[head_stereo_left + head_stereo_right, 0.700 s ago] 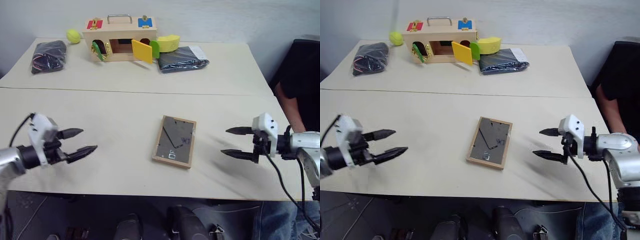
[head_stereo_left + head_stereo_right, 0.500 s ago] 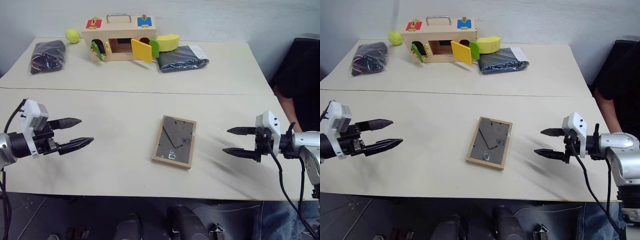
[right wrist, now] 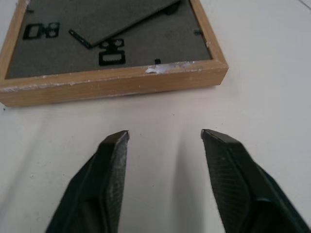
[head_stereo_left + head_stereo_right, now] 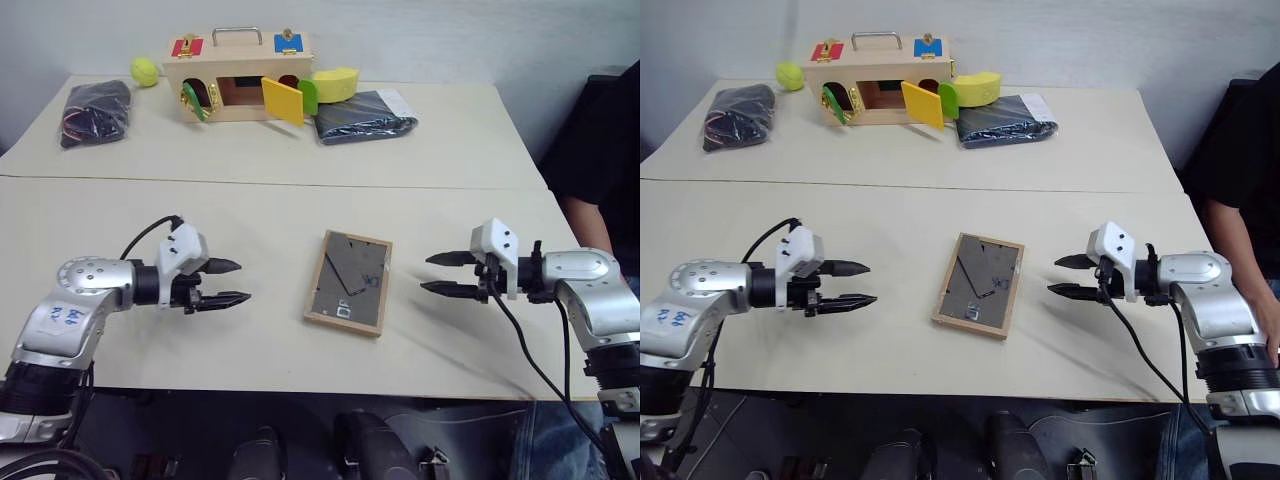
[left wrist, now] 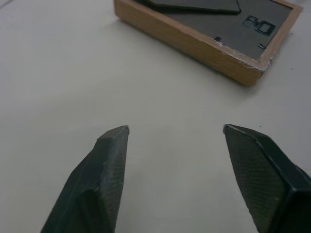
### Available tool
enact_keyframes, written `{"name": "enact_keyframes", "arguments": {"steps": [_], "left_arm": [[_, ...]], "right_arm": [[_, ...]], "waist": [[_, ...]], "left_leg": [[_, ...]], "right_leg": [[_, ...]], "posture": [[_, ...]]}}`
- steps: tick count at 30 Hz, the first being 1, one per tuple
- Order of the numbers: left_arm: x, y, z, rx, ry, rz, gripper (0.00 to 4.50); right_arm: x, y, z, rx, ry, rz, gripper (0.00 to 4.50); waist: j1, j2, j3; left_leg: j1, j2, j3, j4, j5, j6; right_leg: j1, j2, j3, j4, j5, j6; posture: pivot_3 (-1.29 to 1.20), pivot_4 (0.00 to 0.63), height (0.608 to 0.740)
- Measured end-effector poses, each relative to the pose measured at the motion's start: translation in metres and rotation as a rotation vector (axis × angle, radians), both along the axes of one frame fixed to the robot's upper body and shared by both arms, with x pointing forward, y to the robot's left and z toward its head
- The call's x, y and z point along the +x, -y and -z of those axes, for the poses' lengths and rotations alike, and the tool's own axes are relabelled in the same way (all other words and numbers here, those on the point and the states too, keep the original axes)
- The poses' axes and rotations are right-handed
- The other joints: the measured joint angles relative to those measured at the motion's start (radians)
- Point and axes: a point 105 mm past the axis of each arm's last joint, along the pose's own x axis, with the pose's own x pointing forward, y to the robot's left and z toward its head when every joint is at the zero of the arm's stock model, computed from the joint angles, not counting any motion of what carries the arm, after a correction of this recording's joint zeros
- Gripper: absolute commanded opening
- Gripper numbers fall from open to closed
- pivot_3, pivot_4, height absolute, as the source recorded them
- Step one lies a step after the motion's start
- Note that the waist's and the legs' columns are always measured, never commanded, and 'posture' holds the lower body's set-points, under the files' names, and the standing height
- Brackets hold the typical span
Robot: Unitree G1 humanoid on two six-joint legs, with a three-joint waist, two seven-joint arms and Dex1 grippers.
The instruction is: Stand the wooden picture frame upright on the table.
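Next, I clamp the wooden frame's long side point(image 4: 313, 289) with my left gripper while my right gripper swings the stand open, because the stand lies folded point(image 4: 351, 266) on the back panel.
The wooden picture frame point(image 4: 349, 282) lies flat on the table point(image 4: 250, 205) with its dark grey back panel and folded stand facing up. My left gripper point(image 4: 243, 281) hovers to its left, open, fingers pointing at the frame's long side with a gap of bare table between. My right gripper point(image 4: 425, 273) is on the opposite side, open and empty, a short way from the frame's other long edge. In the left wrist view the frame point(image 5: 209, 34) sits beyond the fingertips point(image 5: 114, 138). In the right wrist view the frame's edge point(image 3: 112, 85) lies just ahead of that gripper point(image 3: 165, 133).
At the back stand a wooden box point(image 4: 240, 80) with coloured doors, a tennis ball point(image 4: 145, 70), a yellow block point(image 4: 338, 85) and two dark bags point(image 4: 95, 112) point(image 4: 365, 117). A person in black point(image 4: 600, 150) sits at the table's right end. A seam point(image 4: 270, 183) crosses the tabletop.
Both grippers have moved inward along the table toward the frame, from near the table's sides to close beside it. The frame lies where it was.
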Motion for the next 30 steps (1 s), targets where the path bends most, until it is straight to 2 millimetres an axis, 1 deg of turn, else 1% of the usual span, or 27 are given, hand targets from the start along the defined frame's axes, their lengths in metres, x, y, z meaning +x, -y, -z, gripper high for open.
{"name": "enact_keyframes", "arguments": {"steps": [1,2,3,4,5,7,10,12,18,20,21,22,24,26,28,30], "left_arm": [[0.007,0.008,0.002,0.002,0.004,0.011,1.88],[0.013,0.021,0.004,0.004,0.014,0.041,1.61],[0.017,0.037,0.009,0.007,0.018,0.086,1.21],[0.017,0.049,0.012,0.008,0.019,0.122,0.97],[0.017,0.060,0.016,0.004,0.012,0.153,0.62],[0.019,0.069,0.022,-0.009,-0.012,0.173,0.04],[0.023,0.078,0.021,-0.025,-0.045,0.180,0.04],[0.022,0.084,0.020,-0.023,-0.064,0.197,0.04],[0.016,0.084,0.027,-0.052,-0.174,0.165,0.04],[0.013,0.080,0.028,-0.061,-0.223,0.138,0.42],[0.012,0.072,0.030,-0.063,-0.272,0.094,0.65],[0.012,0.064,0.032,-0.076,-0.328,0.048,0.96],[0.005,0.050,0.029,-0.125,-0.472,-0.031,1.57],[-0.001,0.042,0.027,-0.205,-0.622,-0.115,2.18],[-0.004,0.041,0.025,-0.293,-0.746,-0.187,2.81],[-0.006,0.041,0.024,-0.346,-0.815,-0.236,3.43]], "right_arm": [[0.004,-0.001,0.003,-0.024,0.000,-0.002,1.32],[0.010,-0.009,0.003,-0.039,0.013,-0.022,1.01],[0.016,-0.020,0.003,-0.050,0.032,-0.055,0.61],[0.018,-0.028,0.002,-0.057,0.046,-0.081,0.30],[0.020,-0.033,0.003,-0.062,0.049,-0.095,0.01],[0.023,-0.038,0.006,-0.076,0.051,-0.106,0.00],[0.029,-0.044,0.010,-0.089,0.057,-0.102,0.00],[0.032,-0.053,0.012,-0.089,0.065,-0.105,0.00],[0.042,-0.070,0.009,-0.078,0.093,-0.097,0.00],[0.043,-0.071,0.007,-0.100,0.113,-0.101,0.00],[0.043,-0.069,0.006,-0.116,0.117,-0.106,0.00],[0.041,-0.065,0.006,-0.133,0.117,-0.106,0.00],[0.037,-0.051,0.005,-0.187,0.117,-0.111,0.00],[0.031,-0.041,0.001,-0.251,0.138,-0.140,0.00],[0.025,-0.037,-0.002,-0.311,0.154,-0.187,0.00],[0.018,-0.038,0.001,-0.356,0.151,-0.243,0.00]], "waist": [[0.000,0.000,0.000],[0.001,0.000,0.000],[0.001,0.000,0.000],[-0.001,0.000,0.000],[-0.002,0.000,0.000],[-0.002,0.000,0.000],[-0.002,0.000,0.000],[-0.005,0.000,0.000],[-0.005,0.000,0.000],[-0.003,0.000,0.000],[-0.003,0.000,0.000],[-0.004,0.000,0.000],[-0.002,0.000,0.000],[-0.001,0.000,0.000],[-0.002,0.000,0.000],[-0.003,0.000,0.000]], "left_leg": [[0.000,0.000,0.000,0.001,0.000,0.000],[-0.001,0.000,0.001,0.004,0.000,0.000],[0.000,-0.001,0.001,0.005,0.000,0.000],[-0.001,0.000,0.001,0.007,0.000,0.000],[-0.001,0.000,0.001,0.007,0.000,0.000],[-0.001,0.001,0.001,0.007,0.001,0.000],[-0.002,0.001,0.001,0.009,0.001,-0.001],[-0.002,0.001,0.001,0.010,0.001,-0.001],[-0.002,0.001,0.001,0.011,0.001,-0.001],[-0.002,0.001,0.000,0.011,0.001,-0.001],[-0.002,0.001,0.000,0.011,0.001,-0.001],[-0.002,0.001,0.000,0.011,0.001,-0.001],[-0.003,0.001,0.000,0.011,0.001,0.000],[-0.003,0.001,-0.001,0.011,0.000,0.000],[-0.002,0.001,-0.001,0.012,0.000,0.000],[-0.002,0.001,-0.001,0.012,0.000,0.000]], "right_leg": [[0.000,0.000,0.000,0.001,0.000,0.000],[0.000,0.000,0.000,0.002,0.000,0.000],[0.000,0.000,0.001,0.004,0.000,0.001],[0.000,0.000,0.001,0.005,0.001,0.001],[0.000,0.000,0.001,0.005,0.001,0.001],[-0.002,0.001,0.001,0.006,0.000,0.001],[-0.002,0.001,0.001,0.008,0.000,0.001],[-0.002,0.001,0.002,0.009,0.000,0.001],[-0.002,0.000,0.001,0.010,0.000,0.001],[-0.002,0.000,0.001,0.010,0.000,0.001],[-0.002,0.000,0.001,0.010,0.000,0.001],[-0.002,0.000,0.001,0.010,0.000,0.001],[-0.002,0.000,0.001,0.010,0.000,0.001],[-0.002,0.000,0.000,0.010,0.000,0.001],[-0.002,0.000,0.000,0.010,0.000,0.001],[-0.001,0.000,0.000,0.010,0.000,0.001]], "posture": [[0.00,0.150,0.740],[0.00,0.150,0.740],[0.00,0.150,0.740],[0.00,0.150,0.740],[0.00,0.150,0.740],[0.00,0.150,0.740],[0.00,0.150,0.740],[0.00,0.150,0.740],[0.00,0.150,0.740],[0.00,0.150,0.740],[0.00,0.150,0.740],[0.00,0.150,0.740],[0.00,0.150,0.740],[0.00,0.150,0.740],[0.00,0.150,0.740],[0.00,0.150,0.740]]}}
